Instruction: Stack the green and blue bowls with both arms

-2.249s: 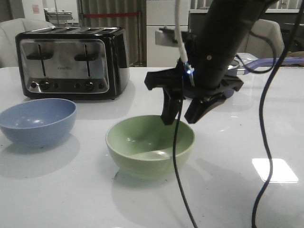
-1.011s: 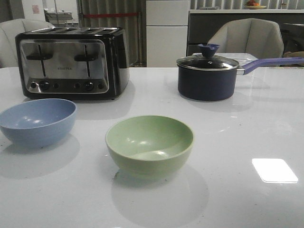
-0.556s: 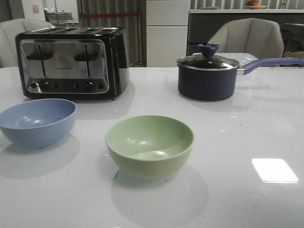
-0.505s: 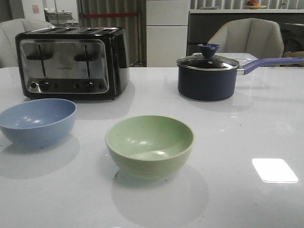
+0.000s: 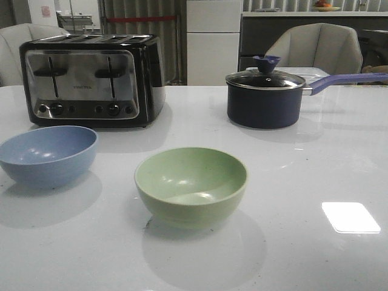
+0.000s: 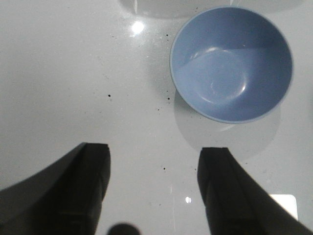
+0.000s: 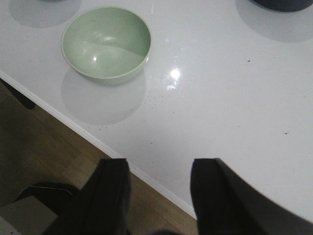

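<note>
My gripper is to lower the blue bowl [image 5: 48, 157] into the green bowl's opening [image 5: 191, 177]. The opening is about as wide as the blue bowl, so the blue bowl will go in only partway.
The pale green bowl [image 5: 191, 185] stands upright and empty near the table's front middle; it also shows in the right wrist view [image 7: 106, 43]. The dusty blue bowl [image 5: 47, 154] stands upright and empty at the left, apart from the green one; it also shows in the left wrist view [image 6: 231, 62]. My left gripper [image 6: 154, 156] is open and empty, high above bare table beside the blue bowl. My right gripper [image 7: 159, 169] is open and empty, high above the table's front edge, well away from the green bowl. Neither arm shows in the front view.
A black and chrome toaster [image 5: 91, 79] stands at the back left behind the blue bowl. A dark navy saucepan [image 5: 265, 100] with a glass lid and a purple handle stands at the back right. The table's front edge [image 7: 98, 142] borders wooden floor.
About two seconds ago my right arm hung open over the green bowl; it has since withdrawn out of the front view. Over the last second nothing has moved.
</note>
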Tool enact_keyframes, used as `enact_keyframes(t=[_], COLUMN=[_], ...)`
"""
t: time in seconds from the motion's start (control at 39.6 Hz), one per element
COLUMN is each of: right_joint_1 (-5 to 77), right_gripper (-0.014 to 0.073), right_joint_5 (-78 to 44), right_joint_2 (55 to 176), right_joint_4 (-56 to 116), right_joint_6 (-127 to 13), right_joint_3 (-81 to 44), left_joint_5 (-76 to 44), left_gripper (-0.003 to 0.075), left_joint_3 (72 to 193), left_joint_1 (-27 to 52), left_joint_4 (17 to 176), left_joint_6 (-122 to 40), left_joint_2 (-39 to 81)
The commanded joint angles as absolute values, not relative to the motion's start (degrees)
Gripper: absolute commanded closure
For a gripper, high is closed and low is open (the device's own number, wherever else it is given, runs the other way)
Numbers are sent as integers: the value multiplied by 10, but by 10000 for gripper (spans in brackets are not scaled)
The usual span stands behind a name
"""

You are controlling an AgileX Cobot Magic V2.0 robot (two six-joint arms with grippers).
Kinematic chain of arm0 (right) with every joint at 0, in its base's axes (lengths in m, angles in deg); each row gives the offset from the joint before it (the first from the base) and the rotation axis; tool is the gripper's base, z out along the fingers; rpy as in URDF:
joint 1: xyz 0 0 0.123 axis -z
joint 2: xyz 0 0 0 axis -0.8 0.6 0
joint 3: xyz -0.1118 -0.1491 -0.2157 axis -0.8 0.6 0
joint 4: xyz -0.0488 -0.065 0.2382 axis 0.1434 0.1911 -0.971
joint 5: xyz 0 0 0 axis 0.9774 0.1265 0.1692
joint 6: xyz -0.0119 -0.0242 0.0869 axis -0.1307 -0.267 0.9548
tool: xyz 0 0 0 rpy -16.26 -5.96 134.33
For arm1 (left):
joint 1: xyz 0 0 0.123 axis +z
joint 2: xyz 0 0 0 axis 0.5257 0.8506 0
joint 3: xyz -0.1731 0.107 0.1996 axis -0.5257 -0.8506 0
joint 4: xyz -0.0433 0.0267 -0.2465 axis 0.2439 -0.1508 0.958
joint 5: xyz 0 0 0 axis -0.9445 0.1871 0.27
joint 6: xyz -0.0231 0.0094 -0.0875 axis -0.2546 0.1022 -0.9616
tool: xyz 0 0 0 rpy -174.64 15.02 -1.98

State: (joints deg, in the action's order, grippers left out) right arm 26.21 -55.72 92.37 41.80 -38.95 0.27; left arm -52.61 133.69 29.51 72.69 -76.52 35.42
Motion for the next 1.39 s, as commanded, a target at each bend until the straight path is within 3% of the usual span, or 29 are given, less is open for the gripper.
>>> enact_keyframes(t=[0.0, 0.2, 0.66, 0.73, 0.96, 1.16, 1.36], right_joint_1=[262, 262, 262, 262, 262, 262, 262], right_gripper=[177, 177, 177, 177, 177, 177, 177], right_joint_5=[-522, -522, -522, -522, -522, -522, -522], right_joint_2=[923, 923, 923, 923, 923, 923, 923], right_joint_4=[422, 422, 422, 422, 422, 422, 422], right_joint_6=[-394, -394, -394, -394, -394, -394, -394], right_joint_3=[-13, -13, -13, -13, -13, -13, -13], left_joint_5=[-494, -473, -460, -463, -474, -474, -477], left_gripper=[259, 146, 162, 203, 438, 601, 622], left_joint_3=[1385, 1452, 1515, 1515, 1515, 1515, 1515], left_joint_1=[290, 290, 290, 290, 290, 290, 290], left_joint_4=[737, 761, 812, 812, 813, 830, 830], left_joint_6=[-765, -764, -764, -764, -764, -764, -759], left_joint_2=[401, 526, 690, 697, 698, 698, 678])
